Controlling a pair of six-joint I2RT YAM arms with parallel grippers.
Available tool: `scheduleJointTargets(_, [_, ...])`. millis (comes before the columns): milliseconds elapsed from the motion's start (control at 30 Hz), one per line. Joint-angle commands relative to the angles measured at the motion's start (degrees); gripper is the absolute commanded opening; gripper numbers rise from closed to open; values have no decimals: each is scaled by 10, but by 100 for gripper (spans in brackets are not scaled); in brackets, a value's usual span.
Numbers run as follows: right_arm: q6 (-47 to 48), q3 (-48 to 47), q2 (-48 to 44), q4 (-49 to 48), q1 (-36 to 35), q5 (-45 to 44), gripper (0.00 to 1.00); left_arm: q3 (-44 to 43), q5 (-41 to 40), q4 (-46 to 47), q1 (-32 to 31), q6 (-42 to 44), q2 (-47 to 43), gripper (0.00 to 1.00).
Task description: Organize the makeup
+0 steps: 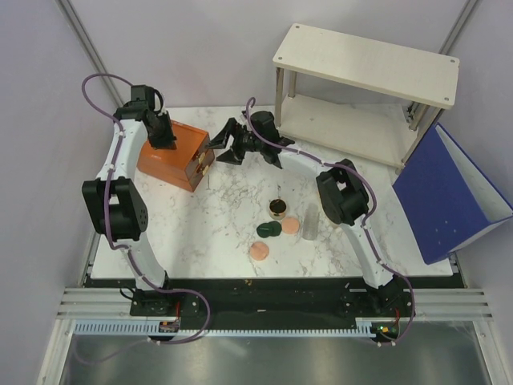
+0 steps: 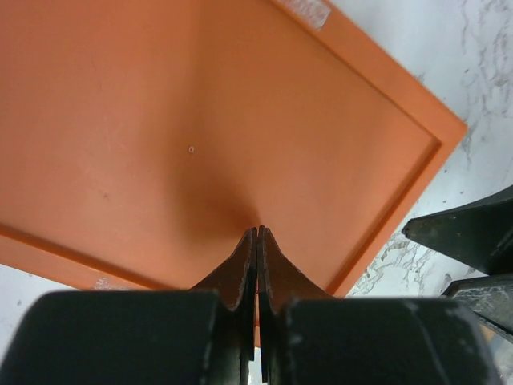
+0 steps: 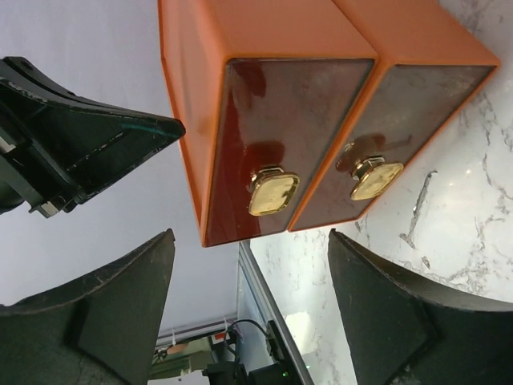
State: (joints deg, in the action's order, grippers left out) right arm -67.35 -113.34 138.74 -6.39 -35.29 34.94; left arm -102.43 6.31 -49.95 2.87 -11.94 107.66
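Note:
My left gripper's tips already meet the box's top (image 1: 179, 148), so they should stay and brace the box while my right gripper pulls the upper drawer's gold knob (image 3: 273, 193).
The orange-brown drawer box (image 1: 172, 152) stands at the back left. My left gripper (image 1: 164, 136) is shut and empty, its tips pressed on the box's top (image 2: 200, 120). My right gripper (image 1: 216, 148) is open and empty, just in front of the two dark drawer fronts with gold knobs (image 3: 272, 192). The makeup lies mid-table: a gold-lidded jar (image 1: 277, 209), a dark green compact (image 1: 268, 229), two peach discs (image 1: 291, 226) (image 1: 259, 251) and a clear tube (image 1: 309, 218). The cream bottle does not show.
A white two-level shelf (image 1: 365, 88) stands at the back right. A blue bin (image 1: 449, 192) leans at the table's right edge. The right arm's elbow (image 1: 341, 192) hangs just right of the makeup.

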Motion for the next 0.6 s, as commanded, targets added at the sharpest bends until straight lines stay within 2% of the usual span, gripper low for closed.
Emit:
scheduleJointTargets(0, [-25, 8, 5, -41, -2, 10, 81, -28, -17, -56, 0, -29, 21, 2])
scheduleJointTargets(233, [-72, 4, 38, -95, -10, 20, 72, -12, -18, -67, -1, -34, 30, 2])
scheduleJointTargets(400, [-79, -12, 55, -78, -15, 21, 69, -15, -20, -70, -1, -37, 32, 2])
scheduleJointTargets(567, [-102, -7, 66, -118, -21, 21, 69, -15, -19, -72, -1, -36, 33, 2])
